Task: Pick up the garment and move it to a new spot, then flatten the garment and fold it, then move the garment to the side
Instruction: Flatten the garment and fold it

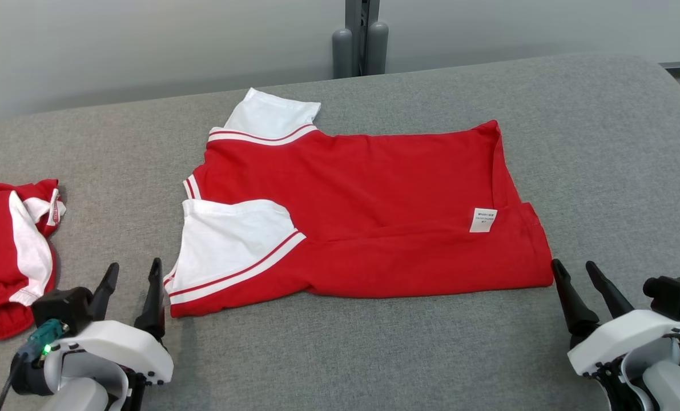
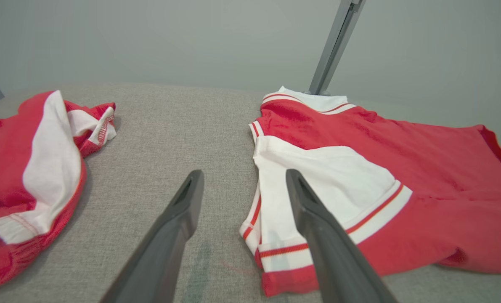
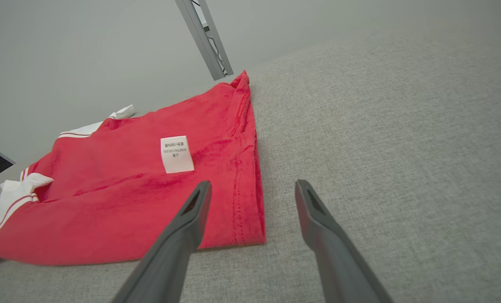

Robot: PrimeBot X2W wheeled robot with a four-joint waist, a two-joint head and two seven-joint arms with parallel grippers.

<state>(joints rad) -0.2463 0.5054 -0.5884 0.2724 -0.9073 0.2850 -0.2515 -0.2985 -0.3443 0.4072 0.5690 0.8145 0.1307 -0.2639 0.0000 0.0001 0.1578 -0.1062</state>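
Observation:
A striped seam [image 1: 265, 139] joins the far white sleeve and the red far side [image 1: 406, 149]. I expect the red far side to fold over too when I carry the far white sleeve over the near sleeve.
The garment [image 1: 374, 205] is a red shirt with white sleeves, lying flat in the middle of the grey table and folded lengthwise, a white label near its right end. My left gripper [image 1: 134, 271] stands open just off its near-left sleeve corner [image 2: 275, 252], holding nothing. At the near-right hem corner [image 3: 250, 227] my right gripper [image 1: 574, 271] is open too, with nothing between its fingers. The left wrist view has the garment [image 2: 380, 168] on its right, the left gripper [image 2: 242, 181] beside the sleeve. The right wrist view shows the garment [image 3: 128, 198] to the left of the right gripper [image 3: 252, 187].
A second red-and-white garment [image 1: 8, 251] lies crumpled at the table's left edge, seen again as that crumpled garment [image 2: 27, 176] in the left wrist view. A grey post [image 1: 359, 37] stands behind the table [image 1: 602, 142]. Bare cloth surface lies to the right.

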